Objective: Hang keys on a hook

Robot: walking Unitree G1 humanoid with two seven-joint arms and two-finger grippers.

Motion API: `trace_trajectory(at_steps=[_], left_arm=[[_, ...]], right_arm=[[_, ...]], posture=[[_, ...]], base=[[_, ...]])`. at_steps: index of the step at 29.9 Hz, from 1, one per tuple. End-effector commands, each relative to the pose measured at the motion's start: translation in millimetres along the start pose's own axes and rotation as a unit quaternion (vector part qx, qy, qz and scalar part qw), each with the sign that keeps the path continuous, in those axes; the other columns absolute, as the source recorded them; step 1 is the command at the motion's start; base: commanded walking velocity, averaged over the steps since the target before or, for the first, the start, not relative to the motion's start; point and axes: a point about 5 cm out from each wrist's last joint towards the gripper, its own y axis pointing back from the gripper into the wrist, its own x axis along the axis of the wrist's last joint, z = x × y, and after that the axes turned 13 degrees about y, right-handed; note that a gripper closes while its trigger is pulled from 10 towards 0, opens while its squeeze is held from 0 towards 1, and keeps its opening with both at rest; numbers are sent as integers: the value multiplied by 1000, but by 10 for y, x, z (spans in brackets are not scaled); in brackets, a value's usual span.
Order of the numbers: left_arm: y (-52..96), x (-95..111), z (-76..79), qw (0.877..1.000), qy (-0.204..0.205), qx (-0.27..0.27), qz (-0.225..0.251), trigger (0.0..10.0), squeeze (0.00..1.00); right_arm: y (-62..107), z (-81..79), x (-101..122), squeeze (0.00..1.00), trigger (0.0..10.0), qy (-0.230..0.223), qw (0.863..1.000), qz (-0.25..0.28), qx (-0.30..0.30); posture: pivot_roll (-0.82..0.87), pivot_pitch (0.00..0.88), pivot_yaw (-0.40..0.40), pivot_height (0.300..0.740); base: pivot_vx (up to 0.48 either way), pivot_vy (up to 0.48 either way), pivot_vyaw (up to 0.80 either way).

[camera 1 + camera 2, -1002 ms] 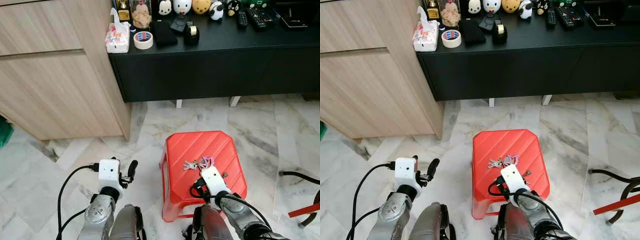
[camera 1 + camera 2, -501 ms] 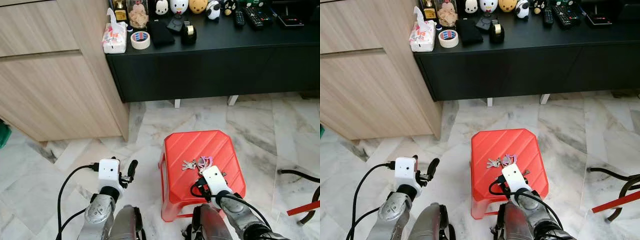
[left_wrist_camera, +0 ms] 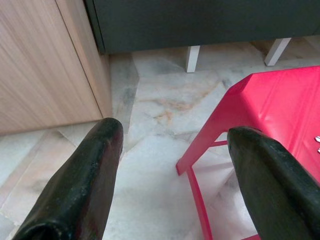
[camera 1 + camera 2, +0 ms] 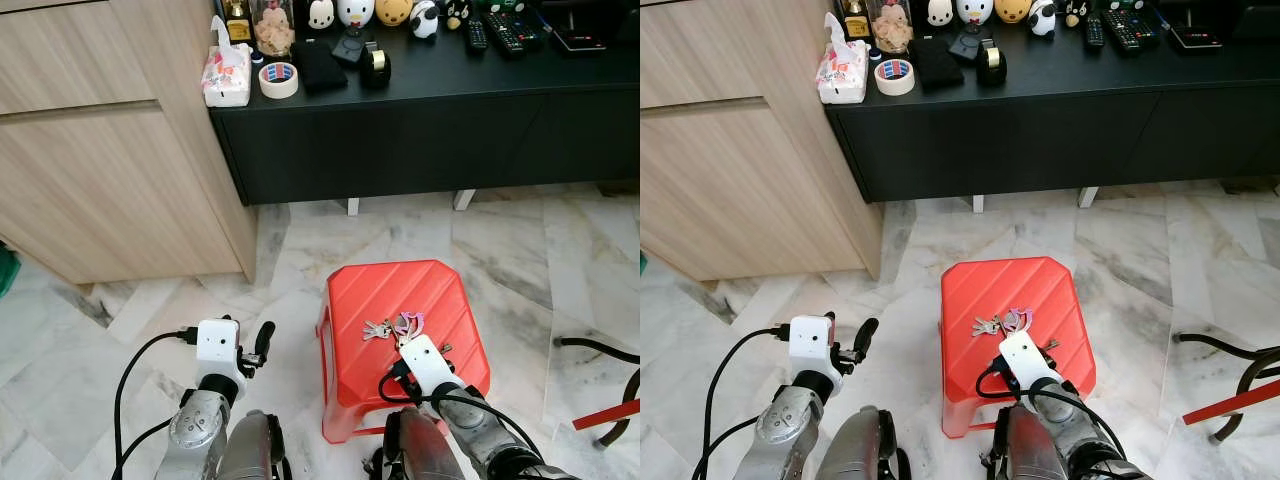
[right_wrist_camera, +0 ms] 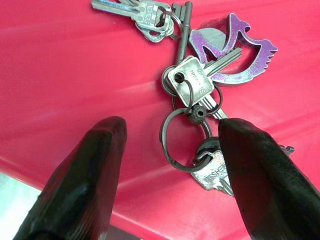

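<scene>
The far keys (image 4: 377, 330) are on their own small ring (image 5: 173, 24), so they will remain on the stool when the robot picks up the metal ring.
A bunch of silver keys (image 4: 395, 327) with a purple charm (image 5: 232, 47) lies on top of a red plastic stool (image 4: 375, 290). My right gripper (image 5: 170, 145) hovers just above the stool's near side. It is open, with one black finger (image 5: 85, 185) on each side of the key ring (image 5: 182, 140) and touching nothing. My left gripper (image 4: 252, 345) is open and well above the marble floor, at about the height of the stool's top, left of the stool, holding nothing. In the left wrist view the stool's corner (image 3: 270, 105) lies beyond the fingers (image 3: 82, 185).
A low black cabinet (image 4: 430, 120) stands behind the stool, carrying a tape roll (image 4: 278, 80), a tissue pack (image 4: 226, 72), figurines and remotes. A wooden cupboard (image 4: 110, 180) fills the left. A curved black tube (image 4: 600, 350) and a red bar (image 4: 605, 415) lie at the right.
Only the head view has shifted slightly. Both grippers and the keys keep their places.
</scene>
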Motion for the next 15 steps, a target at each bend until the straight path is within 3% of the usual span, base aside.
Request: trace_trajectory(at_steps=[1, 3, 4, 5, 6, 7, 8, 9, 10, 15], left_arm=[[44, -50, -40, 1000, -6, 9, -15, 10000, 0], [45, -55, -35, 1000, -6, 9, -15, 10000, 0], [47, -59, -32, 1000, -6, 9, -16, 10000, 0], [48, -62, -31, 1000, -6, 9, -16, 10000, 0], [48, -64, -30, 1000, -6, 9, -16, 10000, 0], [50, -65, -31, 1000, -6, 10, -16, 10000, 0], [50, -65, -31, 1000, -6, 10, -16, 10000, 0], [51, -65, -32, 1000, -6, 10, -16, 10000, 0], [52, -66, -33, 1000, -6, 10, -16, 10000, 0], [59, -76, -36, 1000, -6, 13, -16, 10000, 0]], right_arm=[[28, -67, -108, 0, 10000, 0, 1000, -22, 9], [34, -75, -130, 0, 10000, 4, 1000, -27, 10], [38, -79, -143, 0, 9373, 10, 999, -30, 11], [40, -81, -151, 0, 9373, 14, 999, -32, 11], [42, -85, -158, 0, 5137, 15, 999, -33, 11], [44, -89, -164, 0, 3961, 17, 999, -34, 12], [44, -89, -164, 0, 3961, 17, 999, -34, 12], [46, -95, -172, 0, 2863, 21, 999, -36, 14], [50, -99, -183, 0, 941, 25, 999, -38, 14], [63, -109, -225, 0, 275, 30, 998, -47, 12]], posture=[[95, 248, 24, 646], [95, 248, 24, 646], [95, 248, 24, 646], [95, 248, 24, 646], [95, 248, 24, 646], [93, 247, 23, 646], [93, 247, 23, 646], [93, 247, 23, 646], [92, 247, 22, 646], [92, 243, 20, 646]], base=[[0, 0, 0], [0, 0, 0], [0, 0, 0], [0, 0, 0], [0, 0, 0], [0, 0, 0], [0, 0, 0], [0, 0, 0], [0, 0, 0], [0, 0, 0]])
